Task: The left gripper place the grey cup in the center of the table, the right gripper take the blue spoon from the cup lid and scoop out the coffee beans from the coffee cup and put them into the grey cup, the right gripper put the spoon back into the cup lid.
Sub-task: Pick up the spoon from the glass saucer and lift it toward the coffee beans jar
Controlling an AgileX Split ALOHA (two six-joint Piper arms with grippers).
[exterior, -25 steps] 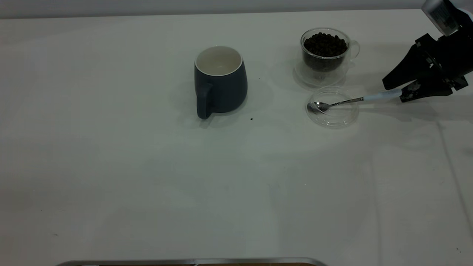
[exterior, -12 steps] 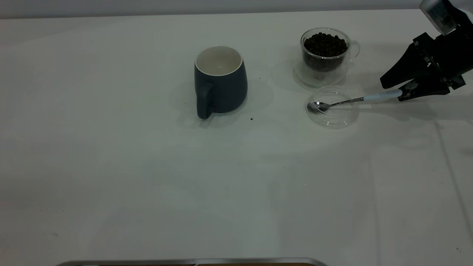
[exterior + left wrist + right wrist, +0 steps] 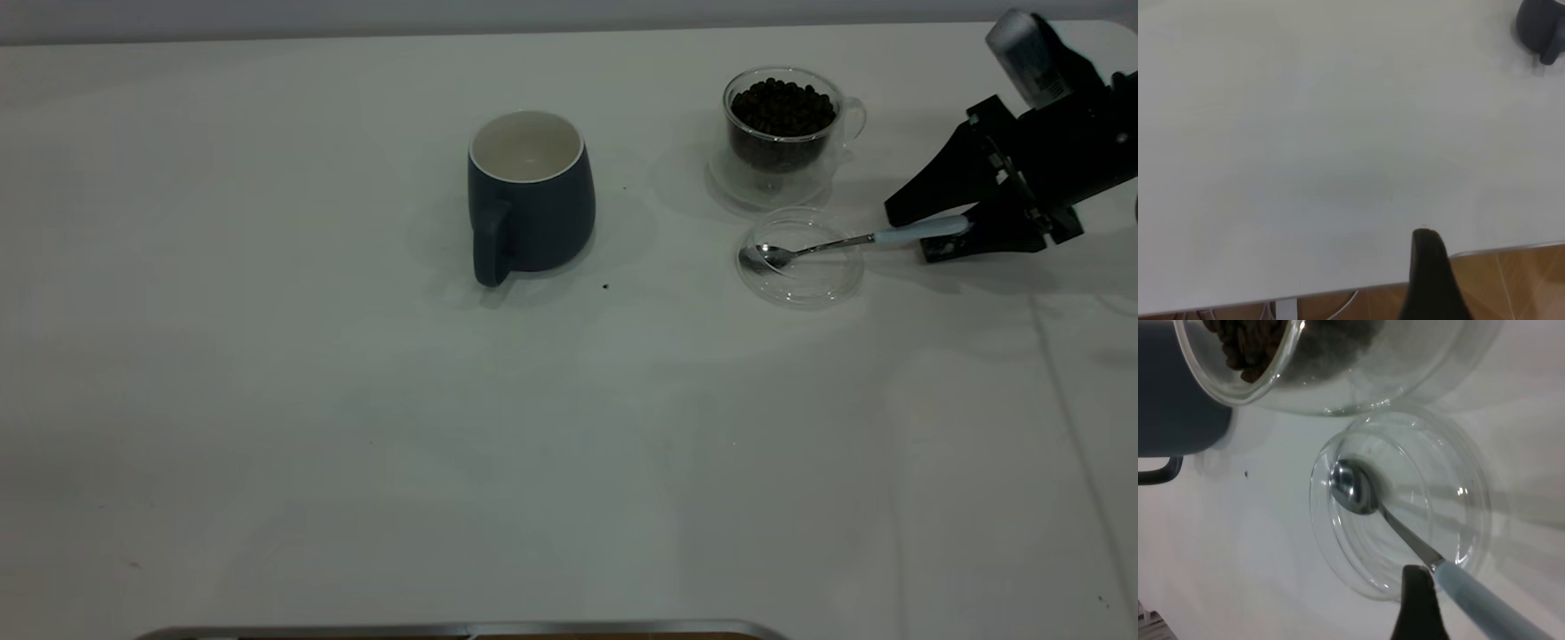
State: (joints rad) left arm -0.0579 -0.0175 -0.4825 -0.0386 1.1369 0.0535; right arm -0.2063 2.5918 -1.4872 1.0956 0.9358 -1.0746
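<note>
The spoon will carry just a small heap when I scoop, because the spoon's small bowl (image 3: 765,256) is only a few coffee beans (image 3: 784,108) wide.
The grey cup (image 3: 531,195) stands upright mid-table with its handle toward the front; it also shows in the left wrist view (image 3: 1541,27). The glass coffee cup (image 3: 782,133) full of beans stands at the back right. Just in front of it lies the clear cup lid (image 3: 800,258), with the spoon (image 3: 853,241) resting in it: bowl inside, blue handle (image 3: 920,231) sticking out to the right. My right gripper (image 3: 910,236) is open, low over the table, its fingers either side of the blue handle. One finger (image 3: 1418,600) shows beside the handle (image 3: 1478,597). My left gripper is out of the exterior view.
A dark speck lies on the white table (image 3: 569,427) near the grey cup. The table's metal front edge (image 3: 462,629) shows at the bottom. The left wrist view shows one finger (image 3: 1428,267) over the table's near edge, with wooden floor beyond.
My right gripper has moved left and down along the spoon's handle, toward the lid. The spoon, lid and cups have not moved.
</note>
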